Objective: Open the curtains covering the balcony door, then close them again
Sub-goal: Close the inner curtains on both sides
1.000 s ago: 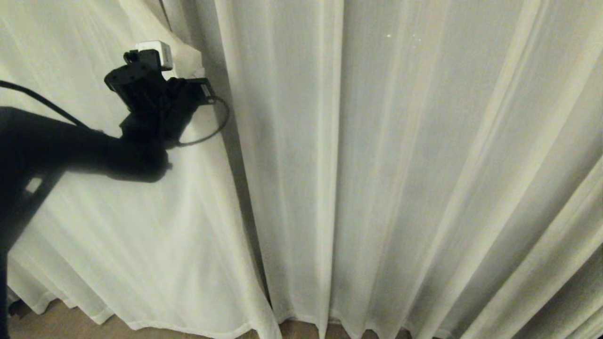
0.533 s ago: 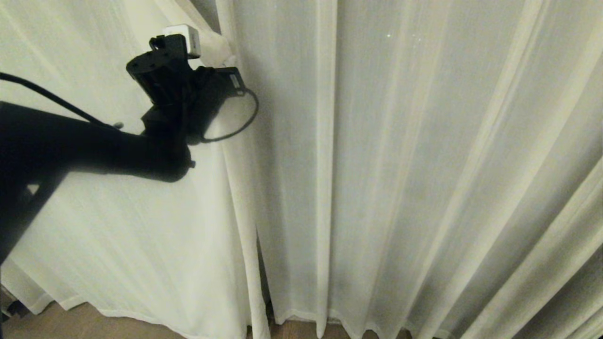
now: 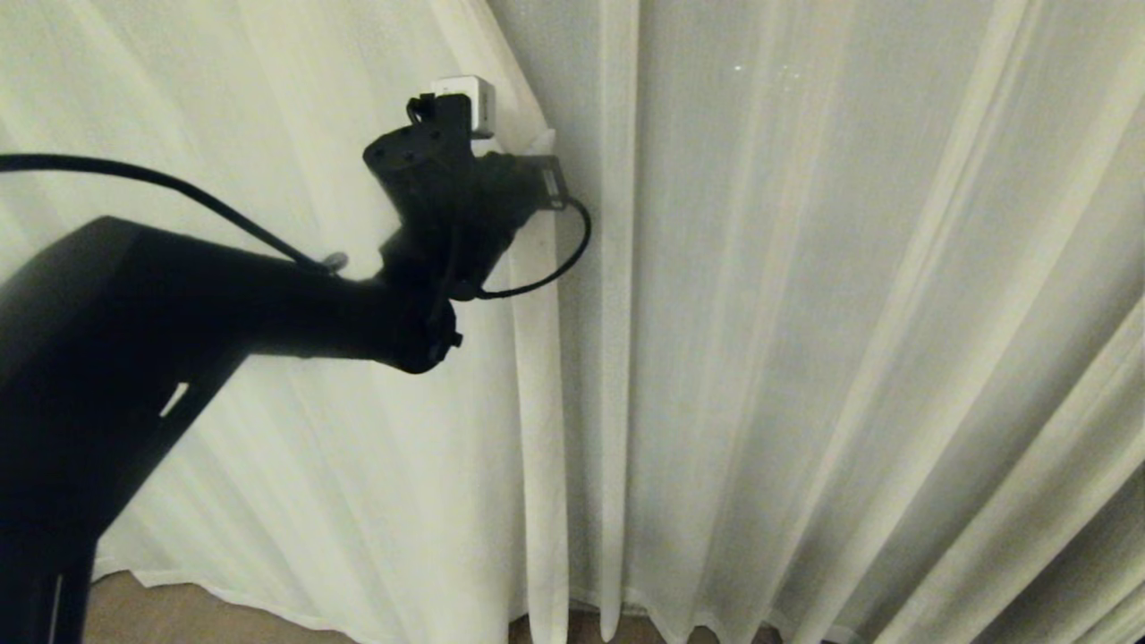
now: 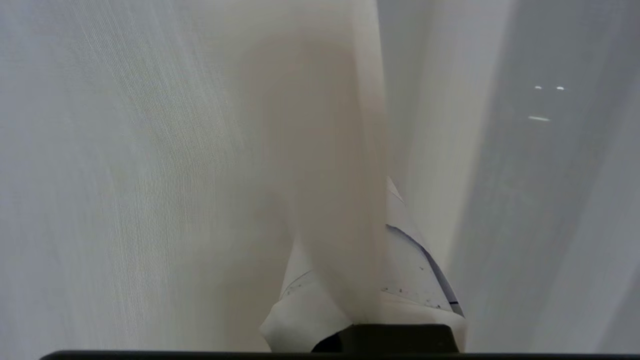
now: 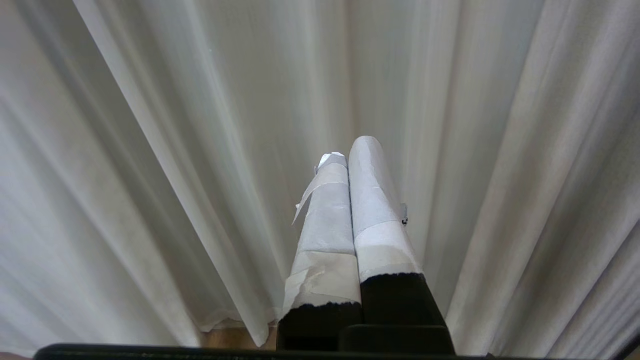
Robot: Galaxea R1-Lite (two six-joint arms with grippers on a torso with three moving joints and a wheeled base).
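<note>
I should gently move the curtain's leading edge (image 3: pixel 541 376) back toward its own side (image 3: pixel 306 166) with my left gripper and then open the gripper, because that edge slants across the other panel and the gap is shut.
The cream-white curtains (image 3: pixel 805 313) fill the head view in long vertical pleats. My left gripper (image 3: pixel 526 148) is raised at upper centre, shut on the leading edge of the left curtain panel (image 3: pixel 268 447). That edge hangs against the right panel with no gap between them. In the left wrist view a fold of fabric (image 4: pixel 330 175) runs between the white-taped fingers (image 4: pixel 420 270) of the left gripper (image 4: pixel 350 240). The balcony door is hidden behind the fabric. My right gripper (image 5: pixel 347 155) shows only in its wrist view, shut on nothing, pointing at the curtains (image 5: pixel 200 125) low down.
A strip of wooden floor (image 3: pixel 179 617) shows under the curtain hems at the lower left. The black cable (image 3: pixel 555 273) of the left arm loops beside the wrist. Floor (image 5: pixel 235 337) also shows below the hem in the right wrist view.
My left arm has swung to the right, dragging the left panel's edge with it. The dark gap between the two panels has shut. The right arm has not moved.
</note>
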